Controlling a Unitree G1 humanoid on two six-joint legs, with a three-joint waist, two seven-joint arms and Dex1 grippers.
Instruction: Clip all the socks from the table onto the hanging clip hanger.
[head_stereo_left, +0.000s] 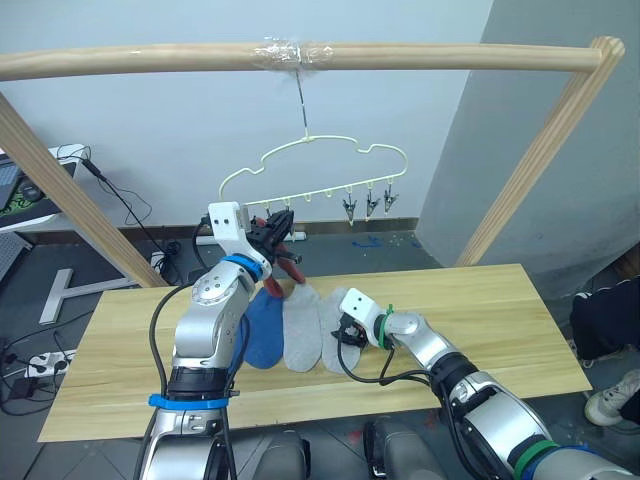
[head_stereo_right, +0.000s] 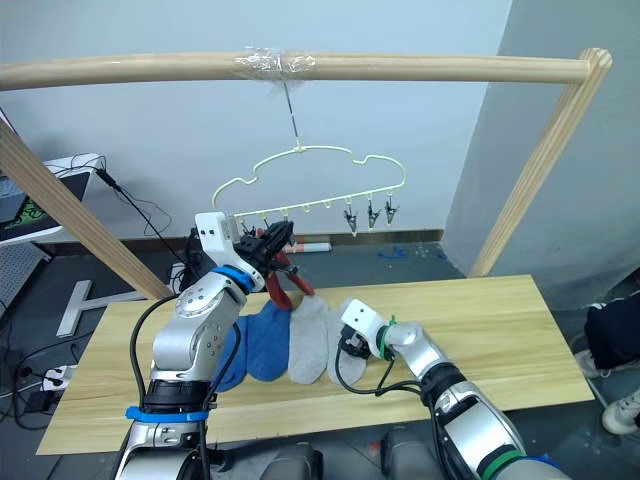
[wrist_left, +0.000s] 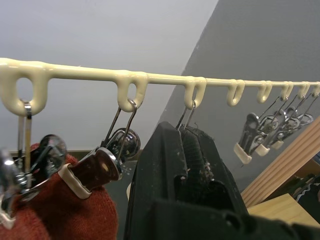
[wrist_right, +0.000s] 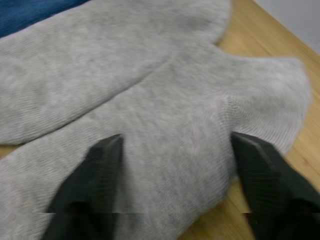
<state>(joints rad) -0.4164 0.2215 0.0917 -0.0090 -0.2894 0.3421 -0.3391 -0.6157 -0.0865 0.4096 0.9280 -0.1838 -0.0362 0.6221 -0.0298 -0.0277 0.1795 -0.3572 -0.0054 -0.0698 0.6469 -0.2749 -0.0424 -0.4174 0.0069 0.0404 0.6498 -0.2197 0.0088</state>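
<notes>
My right gripper will bring up just one of the two light grey socks, the one under my right gripper (head_stereo_left: 333, 340), when I lift it, because a dark line (wrist_right: 100, 103) runs between them.
The pale clip hanger (head_stereo_left: 330, 172) hangs by its hook from the wooden pole. My left gripper (head_stereo_left: 278, 232) is raised to its bar and is shut on the third clip (wrist_left: 186, 116). Rust red sock fabric (wrist_left: 60, 212) hangs from the clips just left of it. On the table (head_stereo_left: 480, 300) lie two blue socks (head_stereo_right: 265, 340) and two light grey socks (head_stereo_left: 300, 325) side by side. My right gripper (wrist_right: 175, 142) is open, with a finger on each side of the rightmost grey sock (wrist_right: 165, 110), low over it.
A round wooden pole frame (head_stereo_left: 300, 55) spans the table, with slanted legs at both ends. Three bare clips (head_stereo_left: 370, 205) hang at the hanger's right end. Cables and a power strip lie on the floor at left. A person's shoe (head_stereo_left: 610, 398) shows at the right.
</notes>
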